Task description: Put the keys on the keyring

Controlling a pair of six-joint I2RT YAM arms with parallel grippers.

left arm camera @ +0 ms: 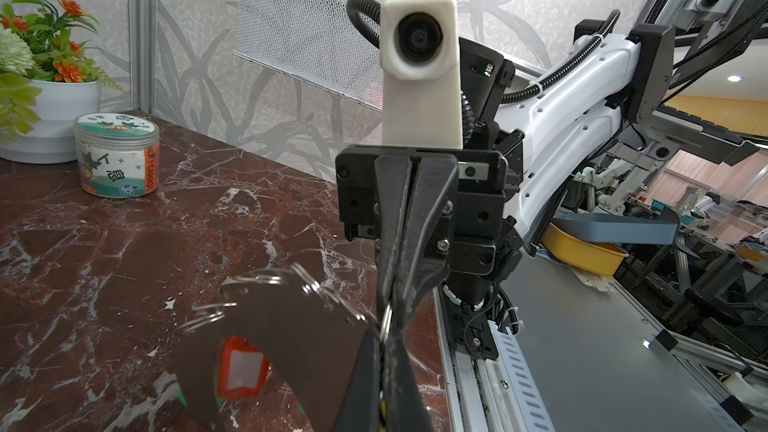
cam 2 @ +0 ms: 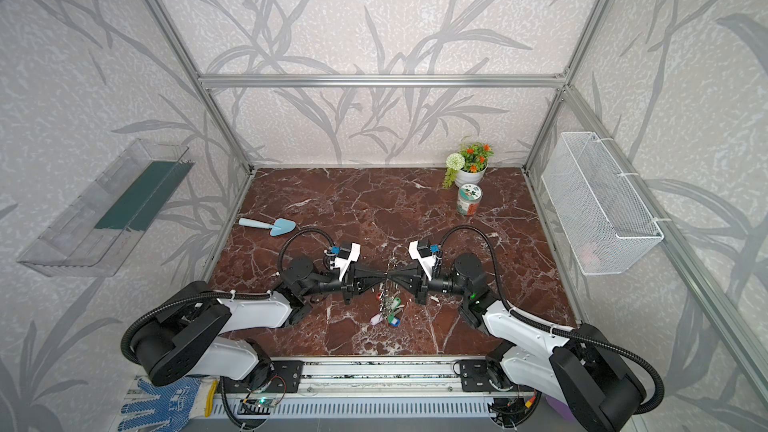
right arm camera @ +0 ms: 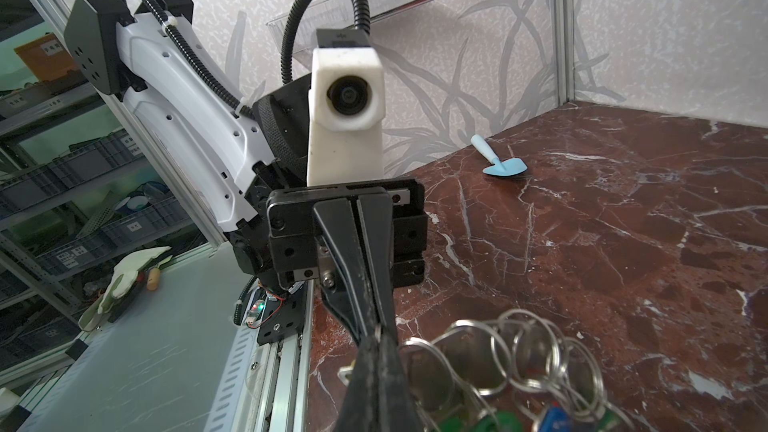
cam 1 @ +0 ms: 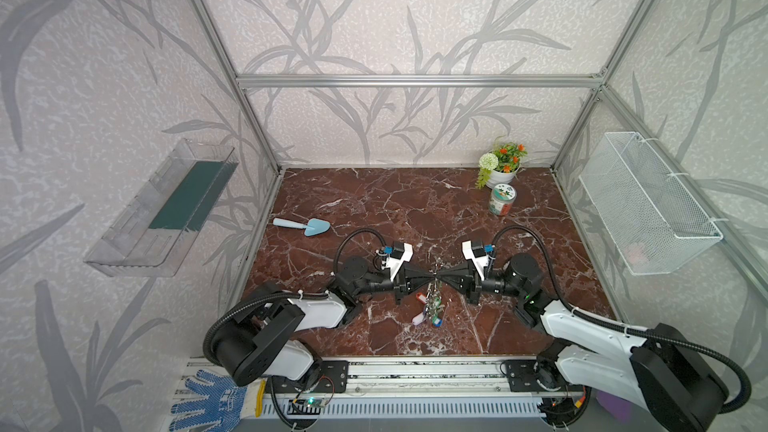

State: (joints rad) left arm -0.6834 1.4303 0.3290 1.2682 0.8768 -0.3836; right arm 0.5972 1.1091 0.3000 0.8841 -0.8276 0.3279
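Note:
The thin silvery ring (left arm camera: pixel 386 324) is pinched by both my grippers, finger to finger, so my right gripper should open while my left gripper lifts and turns the ring.
My left gripper (cam 1: pixel 431 277) and right gripper (cam 1: pixel 439 277) meet tip to tip above the middle of the marble table, both shut. In the left wrist view a thin silvery ring is pinched at the left gripper (left arm camera: pixel 386 328) tips, on the keyring (left arm camera: pixel 270 278), whose hoop curves away from there. The right gripper (right arm camera: pixel 377 332) is shut on the same spot, beside the keyring (right arm camera: pixel 457 326) and its small rings. A bunch of tagged keys (cam 1: pixel 432 309) hangs below, red, green, blue and white. The keys with a yellow tag I cannot pick out; only a yellow sliver (left arm camera: pixel 382 408) shows between the left fingers.
A blue trowel (cam 1: pixel 303 226) lies at the back left. A printed jar (cam 1: pixel 502 199) and a flower pot (cam 1: pixel 503 166) stand at the back right. A wire basket (cam 1: pixel 648 201) hangs on the right wall, a clear shelf (cam 1: pixel 166 209) on the left.

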